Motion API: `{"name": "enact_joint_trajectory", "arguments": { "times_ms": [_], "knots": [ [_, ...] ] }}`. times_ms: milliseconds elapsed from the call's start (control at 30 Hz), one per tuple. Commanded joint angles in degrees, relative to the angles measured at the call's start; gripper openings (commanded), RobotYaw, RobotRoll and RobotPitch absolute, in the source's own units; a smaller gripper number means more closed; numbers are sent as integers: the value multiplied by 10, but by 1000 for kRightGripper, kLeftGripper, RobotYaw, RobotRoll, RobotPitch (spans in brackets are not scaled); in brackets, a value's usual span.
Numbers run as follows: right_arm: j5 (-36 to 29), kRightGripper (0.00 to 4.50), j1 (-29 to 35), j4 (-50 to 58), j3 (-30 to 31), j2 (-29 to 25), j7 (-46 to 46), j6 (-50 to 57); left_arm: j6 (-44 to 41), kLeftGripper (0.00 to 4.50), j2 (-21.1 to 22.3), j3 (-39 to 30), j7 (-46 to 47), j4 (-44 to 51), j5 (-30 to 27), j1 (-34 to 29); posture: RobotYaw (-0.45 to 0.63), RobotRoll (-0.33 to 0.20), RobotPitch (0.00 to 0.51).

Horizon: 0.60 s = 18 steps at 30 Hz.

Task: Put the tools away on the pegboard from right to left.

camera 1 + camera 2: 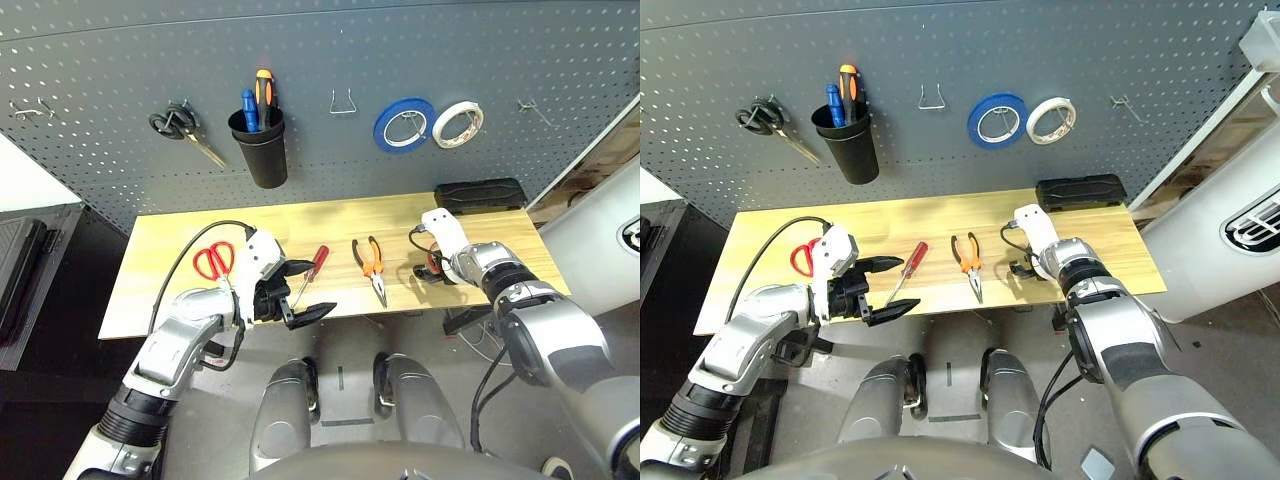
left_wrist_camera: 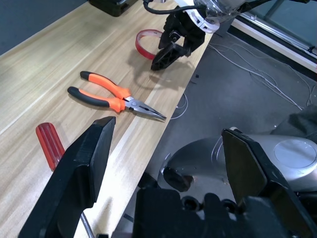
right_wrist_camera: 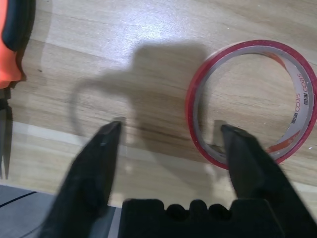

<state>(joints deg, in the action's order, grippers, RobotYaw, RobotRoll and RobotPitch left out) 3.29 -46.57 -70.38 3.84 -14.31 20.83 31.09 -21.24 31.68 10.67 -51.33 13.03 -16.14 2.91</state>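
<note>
I expect the red tape ring to hang by its inner rim when I bring it onto a hook, since it has a wide open centre.
The red tape ring lies flat near the table's front right. My right gripper is open over it; one finger hangs above the ring's rim and the other stands outside it. The orange-and-black pliers and the red-handled screwdriver lie mid-table. The red-handled scissors are at the left. My left gripper is open and empty at the front edge, just in front of the screwdriver. The pegboard rises behind the table.
On the board hang black-handled scissors, a black cup with screwdrivers, a bare wire hook, a blue tape roll and a white one. A black box sits at the table's back right.
</note>
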Motion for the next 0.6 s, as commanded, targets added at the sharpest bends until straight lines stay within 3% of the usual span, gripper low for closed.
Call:
{"name": "enact_joint_trajectory", "arguments": {
  "times_ms": [33, 267, 600],
  "knots": [
    [3, 2559, 11, -16, -8, 2, -8, -5, -9, 4500, 1, 1, 3, 7, -3, -1, -22, 0, 165],
    [4, 32, 17, -23, -13, 2, -20, -17, -14, 4500, 0, 0, 7, 15, -3, -5, -16, 0, 170],
    [12, 32, 10, 11, -7, -21, -16, -28, 0, 4500, -13, 6, 3, -17, 5, 23, -45, 0, 130]
  ]
}}
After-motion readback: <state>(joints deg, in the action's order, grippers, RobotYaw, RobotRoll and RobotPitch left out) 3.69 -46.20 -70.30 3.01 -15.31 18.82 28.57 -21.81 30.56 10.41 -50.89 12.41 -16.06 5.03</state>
